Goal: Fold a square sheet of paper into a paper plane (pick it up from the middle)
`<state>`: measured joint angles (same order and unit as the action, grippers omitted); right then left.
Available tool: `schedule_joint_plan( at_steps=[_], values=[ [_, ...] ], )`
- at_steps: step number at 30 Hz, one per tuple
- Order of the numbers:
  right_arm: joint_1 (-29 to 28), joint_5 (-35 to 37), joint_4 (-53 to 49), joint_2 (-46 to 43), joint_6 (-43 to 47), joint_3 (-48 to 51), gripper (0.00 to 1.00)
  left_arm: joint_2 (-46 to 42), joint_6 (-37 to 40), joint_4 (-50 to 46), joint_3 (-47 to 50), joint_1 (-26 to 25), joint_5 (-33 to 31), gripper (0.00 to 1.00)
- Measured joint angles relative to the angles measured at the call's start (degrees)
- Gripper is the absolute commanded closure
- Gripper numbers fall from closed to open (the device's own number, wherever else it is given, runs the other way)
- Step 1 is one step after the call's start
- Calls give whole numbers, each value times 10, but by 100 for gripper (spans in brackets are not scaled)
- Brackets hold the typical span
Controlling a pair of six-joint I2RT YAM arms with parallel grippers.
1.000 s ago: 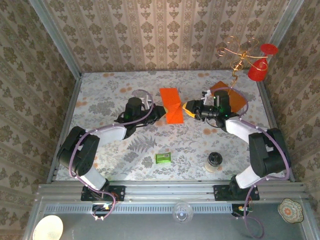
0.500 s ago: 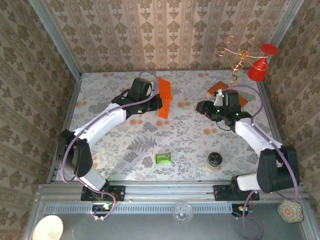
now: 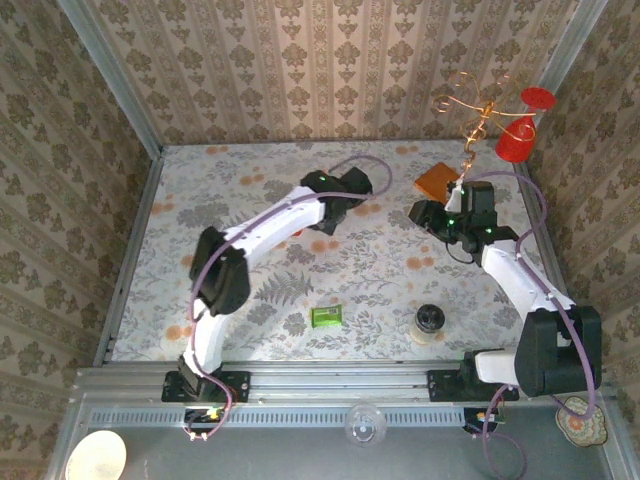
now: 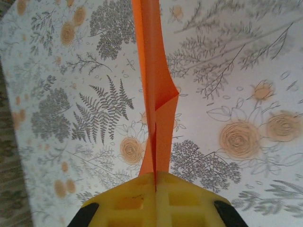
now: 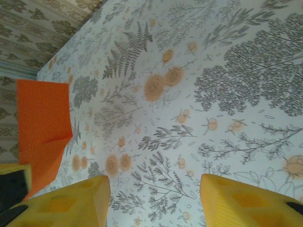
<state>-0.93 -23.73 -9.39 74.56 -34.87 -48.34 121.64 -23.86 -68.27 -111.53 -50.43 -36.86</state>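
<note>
The robot's left gripper holds the folded orange paper (image 4: 160, 80) standing on edge, so the robot should lay the paper flat and keep it still with its right gripper before it folds further.
In the left wrist view the square sheet of paper (image 4: 158, 80), bright orange and folded along a crease, stands edge-on above the flowered table. My left gripper (image 4: 156, 182) is shut on its lower edge. Whether the sheet has a paper plane's pointed shape I cannot tell from this angle. From above, my left gripper (image 3: 342, 200) reaches to the middle back of the table, and the arm covers the paper. My right gripper (image 3: 420, 213) hangs to its right, apart from it. Its yellow fingers (image 5: 71, 203) stand open over bare table, with the paper (image 5: 42, 118) off to their left.
A brownish-orange board (image 3: 440, 178) lies just behind my right gripper. A gold wire stand (image 3: 470, 110) with a red cup (image 3: 515, 140) fills the back right corner. A green packet (image 3: 325, 316) and a dark-lidded jar (image 3: 428, 322) sit near the front.
My left arm has turned the paper round, keeping it roughly in place. My right gripper has let go of the paper's right edge, drawn back to the right and opened wider.
</note>
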Motion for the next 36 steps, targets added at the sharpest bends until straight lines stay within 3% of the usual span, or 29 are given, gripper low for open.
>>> schedule_joint_plan(
  at_steps=[4,8,17,23,27,36],
  values=[
    [11,0,0,-3,-5,11,45,57,-1,-21,-15,-19,-9,95],
    [24,0,1,-11,-13,17,45,76,-6,-8,-15,-28,28,91],
    [58,0,2,-26,-28,28,45,74,-35,117,20,-31,204,63],
    [56,-8,2,-25,-28,28,46,-13,-62,244,164,0,332,44],
    [27,-8,1,-13,-27,23,47,-120,-98,343,271,53,394,39],
    [-141,2,2,81,-35,-35,51,-246,-163,479,459,178,447,33]
  ],
)
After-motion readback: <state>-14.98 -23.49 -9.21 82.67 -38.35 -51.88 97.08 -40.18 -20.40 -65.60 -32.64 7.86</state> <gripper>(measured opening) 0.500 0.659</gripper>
